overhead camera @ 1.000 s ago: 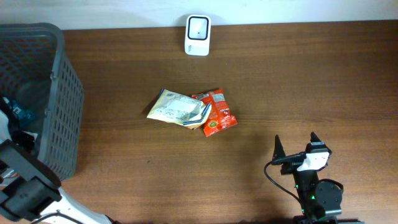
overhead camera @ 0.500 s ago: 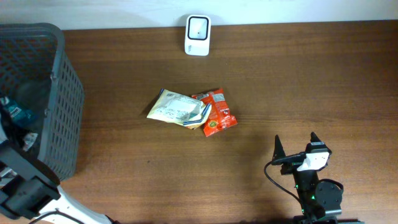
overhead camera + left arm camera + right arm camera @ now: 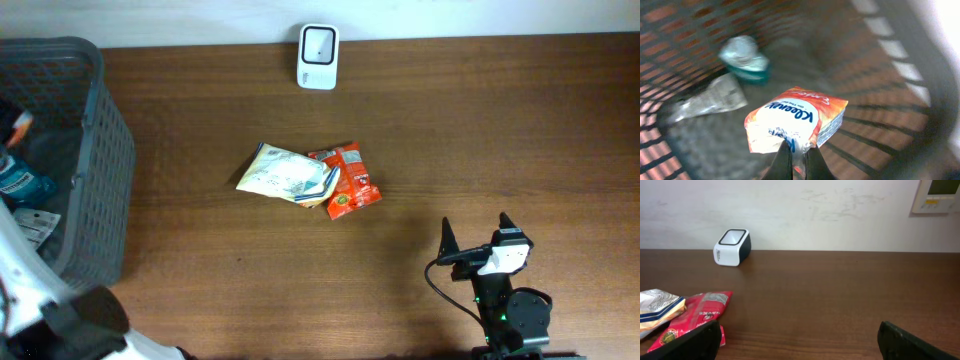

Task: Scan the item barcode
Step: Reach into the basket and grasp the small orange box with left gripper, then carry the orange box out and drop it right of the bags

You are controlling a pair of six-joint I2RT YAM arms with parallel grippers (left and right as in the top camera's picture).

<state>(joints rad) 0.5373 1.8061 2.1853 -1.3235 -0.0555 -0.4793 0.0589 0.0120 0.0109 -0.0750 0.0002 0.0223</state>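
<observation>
The robot's left gripper has hold of only the tissue pack's edge (image 3: pixel 788 142), so the robot should keep moving the tissue pack past the scanner until it gets to the clear space (image 3: pixel 406 156) beside the red packet.
Inside the grey basket (image 3: pixel 880 75), my left gripper (image 3: pixel 799 150) is shut on the lower edge of an orange-and-white Kleenex tissue pack (image 3: pixel 795 120), which hangs clear of the basket floor. From overhead only an orange corner of the pack (image 3: pixel 20 122) shows at the basket's left edge. The white barcode scanner (image 3: pixel 318 43) stands at the table's back edge, also seen from the right wrist as the scanner (image 3: pixel 732 246). My right gripper (image 3: pixel 475 240) rests near the front right, open and empty, with its gripper midpoint (image 3: pixel 799 340) low in its own view.
A cream snack bag (image 3: pixel 285 175) and a red packet (image 3: pixel 348 180) lie together mid-table. In the basket (image 3: pixel 100 150) remain a teal-and-white item (image 3: pixel 745 60) and a clear plastic wrapper (image 3: pixel 710 100). The basket walls stand close around the left gripper.
The left gripper has shut on the tissue pack and the arm has shifted, bringing the pack's orange corner into sight overhead. The right arm has not moved.
</observation>
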